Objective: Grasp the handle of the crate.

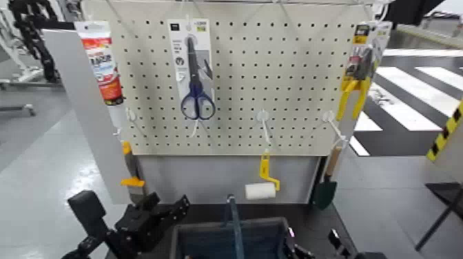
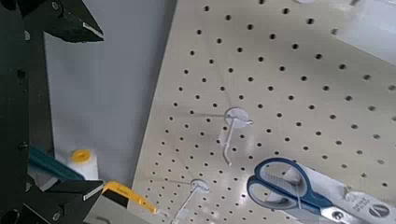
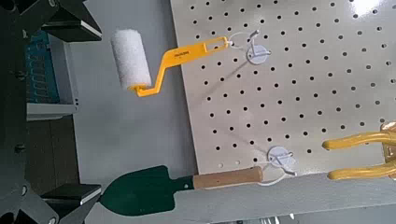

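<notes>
My gripper will make the crate (image 1: 200, 240) come toward me with its handle still up when it pulls, because the handle stands upright (image 1: 234, 215) by itself over the crate.
The dark grey-blue slatted crate (image 1: 207, 242) sits at the bottom middle of the head view. Its thin upright handle (image 1: 234, 219) rises over its middle. My left gripper (image 1: 157, 215) hovers just left of the crate, apart from the handle. In the left wrist view its fingers (image 2: 67, 22) stand wide apart and hold nothing. My right gripper (image 1: 337, 244) is low, to the right of the crate. In the right wrist view its fingers (image 3: 67, 19) are spread and empty, with a strip of the crate's wall (image 3: 37, 63) beside them.
A pegboard (image 1: 289, 83) stands behind the crate with scissors (image 1: 197, 89), a tube (image 1: 100, 58) and yellow-handled pliers (image 1: 358, 86). Below hang a yellow-handled paint roller (image 1: 260, 187), a green trowel (image 1: 324, 186) and an orange-handled tool (image 1: 131, 175). A grey panel (image 1: 83, 103) leans at the left.
</notes>
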You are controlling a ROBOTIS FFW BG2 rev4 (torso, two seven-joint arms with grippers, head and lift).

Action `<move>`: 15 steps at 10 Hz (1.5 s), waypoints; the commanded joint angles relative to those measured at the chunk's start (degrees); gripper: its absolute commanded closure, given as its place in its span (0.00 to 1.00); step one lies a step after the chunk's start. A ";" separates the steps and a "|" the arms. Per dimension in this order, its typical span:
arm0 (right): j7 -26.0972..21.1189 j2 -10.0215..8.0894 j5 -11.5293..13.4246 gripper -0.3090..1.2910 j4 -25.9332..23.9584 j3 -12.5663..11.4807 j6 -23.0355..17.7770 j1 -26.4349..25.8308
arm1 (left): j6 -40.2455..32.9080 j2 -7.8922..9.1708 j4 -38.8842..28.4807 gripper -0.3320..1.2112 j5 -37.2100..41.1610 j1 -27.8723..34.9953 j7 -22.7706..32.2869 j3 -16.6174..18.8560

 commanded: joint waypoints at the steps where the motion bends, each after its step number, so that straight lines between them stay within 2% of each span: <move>1: 0.00 -0.08 -0.01 0.29 -0.03 0.15 0.33 -0.14 | 10.47 2.98 -0.94 0.33 11.06 -0.98 -1.43 1.12; 2: 0.00 -0.08 -0.01 0.29 -0.03 0.15 0.33 -0.14 | 16.62 3.25 -0.59 0.33 15.19 -2.21 -2.75 2.09; 5: 0.00 0.01 -0.01 0.29 -0.12 0.15 0.33 -0.14 | 24.18 3.69 3.80 0.33 30.05 -3.53 -3.81 1.65; 7: 0.00 0.01 -0.01 0.29 -0.12 0.15 0.24 -0.14 | 29.80 3.77 6.44 0.33 38.05 -4.49 -2.31 1.12; 9: 0.00 0.10 -0.01 0.29 -0.12 0.06 0.15 -0.14 | 34.37 4.12 8.02 0.33 42.53 -6.16 -1.17 1.04; 11: -0.09 0.18 -0.01 0.29 -0.03 0.06 -0.11 -0.05 | 36.13 4.30 11.27 0.33 47.27 -8.54 -1.43 -1.16; 15: -0.09 0.27 -0.09 0.29 0.06 0.06 -0.55 0.04 | 37.19 4.21 17.43 0.33 51.05 -12.93 -1.87 -4.68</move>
